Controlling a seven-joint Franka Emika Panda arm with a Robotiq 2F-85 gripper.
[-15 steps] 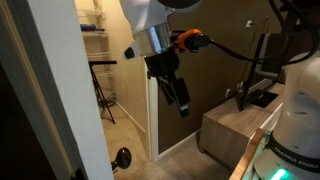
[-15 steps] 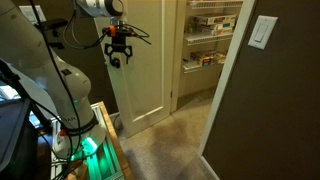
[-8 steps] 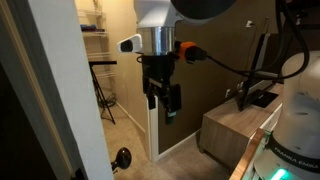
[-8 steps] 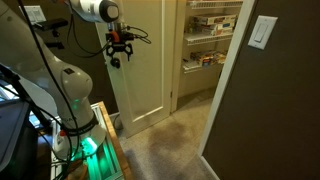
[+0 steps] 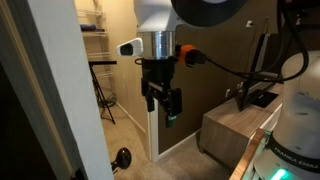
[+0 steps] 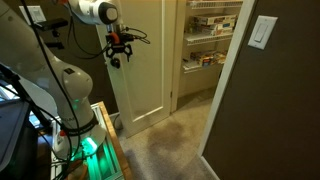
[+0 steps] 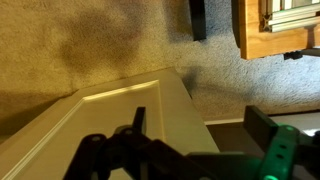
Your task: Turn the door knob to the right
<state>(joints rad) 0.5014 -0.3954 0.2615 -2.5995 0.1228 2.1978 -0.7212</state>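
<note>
My gripper is open with a clear space point(image 5: 133, 135) above the dark door knob point(image 5: 122, 158), so it should keep going toward the knob and close only once its fingers are on either side of it.
A dark round ball-shaped door knob point(image 5: 122, 157) shows low in an exterior view, next to the pale near panel at the left. My gripper point(image 5: 163, 108) hangs well above and to the right of it, fingers pointing down, in front of the thin white trim of a doorway. In an exterior view my gripper point(image 6: 117, 60) is at the left edge of the tall white door point(image 6: 145, 70), and the knob shows just below it. In the wrist view my gripper point(image 7: 200, 125) is open and empty over the door's edge point(image 7: 110, 115).
Closet shelves point(image 6: 205, 30) stand behind the open door. A wooden cabinet point(image 5: 230, 130) stands right of the gripper. A brown wall with a light switch point(image 6: 263, 32) is on the right. Beige carpet point(image 6: 170, 150) covers the floor.
The wrist has turned, so the fingers went from tilted to pointing straight down. The gripper shifted slightly towards the door edge. It stayed open and empty.
</note>
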